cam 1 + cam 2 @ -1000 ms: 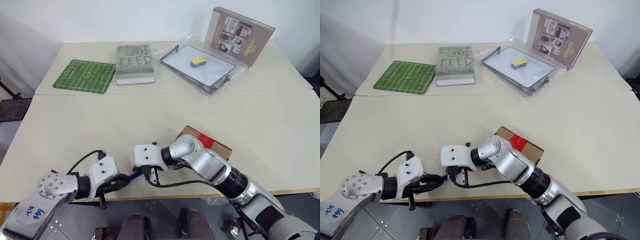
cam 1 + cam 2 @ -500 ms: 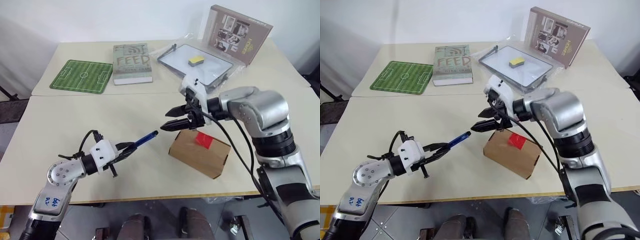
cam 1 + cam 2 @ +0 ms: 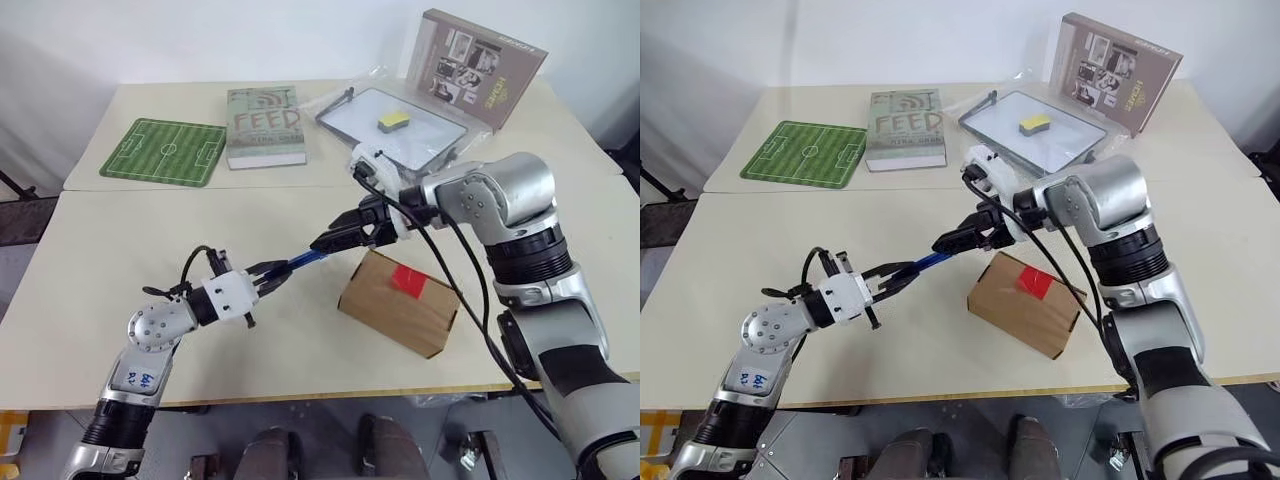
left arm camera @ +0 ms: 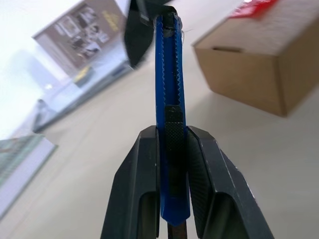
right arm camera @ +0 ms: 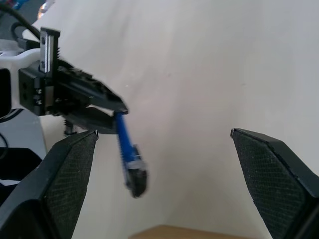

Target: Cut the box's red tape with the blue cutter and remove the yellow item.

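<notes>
The red tape (image 3: 409, 281) goes to the box's long edge. The brown box (image 3: 398, 310) will swing open on that side when I cut the tape and pull.
My left gripper (image 3: 268, 274) is shut on the blue cutter (image 3: 300, 262) at its blade end, holding it above the table with its rear end aimed up toward my right gripper (image 3: 330, 241). The left wrist view shows both pads clamped on the blue cutter (image 4: 168, 99). My right gripper stands wide open, and the blue cutter's (image 5: 128, 157) dark tip lies between its fingers (image 5: 60, 184) without touching them. The brown box (image 3: 400, 305) sits closed on the table just below, with the red tape (image 3: 409, 280) across its top seam. The yellow sponge is in plain view.
At the back of the table lie a green football-pitch mat (image 3: 166, 152), a book (image 3: 264, 126), and a whiteboard in clear wrap (image 3: 425, 140) with the yellow sponge on it. A printed picture box (image 3: 478, 66) stands behind it. The table's front edge (image 3: 330, 393) is close.
Both arms have risen from the table's front edge. The right gripper has let go and opened wide. The left gripper has carried the cutter up until its tip lies between the right fingers.
</notes>
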Robot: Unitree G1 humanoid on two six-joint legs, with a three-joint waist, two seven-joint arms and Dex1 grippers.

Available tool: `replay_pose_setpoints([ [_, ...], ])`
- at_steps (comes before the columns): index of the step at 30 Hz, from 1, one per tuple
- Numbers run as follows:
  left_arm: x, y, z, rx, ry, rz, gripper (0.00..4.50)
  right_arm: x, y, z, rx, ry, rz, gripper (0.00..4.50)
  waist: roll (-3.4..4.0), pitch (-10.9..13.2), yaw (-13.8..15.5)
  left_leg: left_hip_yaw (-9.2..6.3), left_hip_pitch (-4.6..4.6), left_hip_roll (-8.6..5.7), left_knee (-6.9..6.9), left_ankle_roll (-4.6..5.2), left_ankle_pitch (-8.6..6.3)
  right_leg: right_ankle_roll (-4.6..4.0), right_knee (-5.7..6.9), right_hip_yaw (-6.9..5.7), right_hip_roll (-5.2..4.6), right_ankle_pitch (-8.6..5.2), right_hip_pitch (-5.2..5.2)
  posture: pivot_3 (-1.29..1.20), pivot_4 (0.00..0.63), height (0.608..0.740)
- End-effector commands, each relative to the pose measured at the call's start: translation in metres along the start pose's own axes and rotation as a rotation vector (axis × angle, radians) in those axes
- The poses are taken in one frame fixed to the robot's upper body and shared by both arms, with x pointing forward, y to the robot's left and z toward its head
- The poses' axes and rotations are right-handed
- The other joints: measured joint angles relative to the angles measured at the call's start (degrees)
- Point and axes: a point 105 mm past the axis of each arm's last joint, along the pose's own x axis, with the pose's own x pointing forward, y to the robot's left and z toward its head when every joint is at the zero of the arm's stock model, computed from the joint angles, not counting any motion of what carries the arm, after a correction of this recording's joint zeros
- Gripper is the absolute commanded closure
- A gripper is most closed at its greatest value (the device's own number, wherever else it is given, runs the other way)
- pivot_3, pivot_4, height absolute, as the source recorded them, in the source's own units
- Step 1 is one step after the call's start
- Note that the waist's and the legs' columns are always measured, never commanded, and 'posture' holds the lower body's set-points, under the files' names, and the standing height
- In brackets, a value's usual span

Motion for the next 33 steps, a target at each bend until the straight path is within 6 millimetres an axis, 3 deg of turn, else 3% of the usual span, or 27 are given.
replay_pose_setpoints([
  [1, 0.003, 0.004, 0.008, 0.013, -0.040, 0.034, 4.05, 0.002, 0.008, 0.011, -0.030, -0.013, 0.035, 0.03, 0.00, 0.0, -0.1, 0.00, 0.00, 0.00, 0.00, 0.00, 0.00, 0.00, 0.00, 0.00, 0.00, 0.00, 0.00, 0.00, 0.150, 0.740],
  [12, 0.003, 0.005, 0.012, -0.013, -0.051, 0.040, 4.05, 0.011, 0.010, 0.012, -0.058, 0.016, 0.077, 0.03, 0.00, 0.0, -0.7, -0.03, 0.00, 0.02, 0.00, 0.01, 0.01, 0.01, 0.00, -0.02, 0.00, 0.01, 0.00, 0.00, 0.150, 0.740],
  [15, 0.002, 0.004, 0.012, -0.019, -0.048, 0.042, 4.05, 0.012, 0.006, 0.011, -0.058, 0.024, 0.067, 0.61, 0.00, 0.0, -0.7, -0.04, 0.00, 0.03, 0.00, 0.01, 0.01, 0.01, 0.00, -0.02, 0.00, 0.01, 0.00, 0.00, 0.150, 0.740],
  [26, 0.002, 0.013, 0.013, -0.021, -0.046, 0.068, 4.05, 0.012, 0.001, 0.004, -0.076, 0.057, 0.076, 4.32, 0.00, 0.0, -0.7, -0.05, -0.01, 0.03, 0.00, 0.01, 0.01, 0.02, 0.00, -0.02, 0.00, 0.01, 0.01, 0.00, 0.150, 0.740],
  [32, -0.001, 0.012, 0.005, -0.098, -0.005, 0.075, 4.05, 0.005, -0.002, 0.011, -0.074, 0.025, 0.056, 4.33, 0.00, 0.0, -0.7, -0.06, -0.01, 0.03, 0.00, 0.01, 0.01, 0.02, 0.00, -0.02, 0.00, 0.01, 0.01, 0.00, 0.150, 0.740],
  [33, -0.003, 0.012, 0.000, -0.133, 0.032, 0.076, 3.72, 0.004, -0.002, 0.013, -0.076, 0.017, 0.052, 4.33, 0.00, 0.0, -0.7, -0.06, -0.01, 0.03, 0.00, 0.01, 0.01, 0.02, 0.00, -0.02, 0.00, 0.01, 0.01, 0.00, 0.150, 0.740],
])
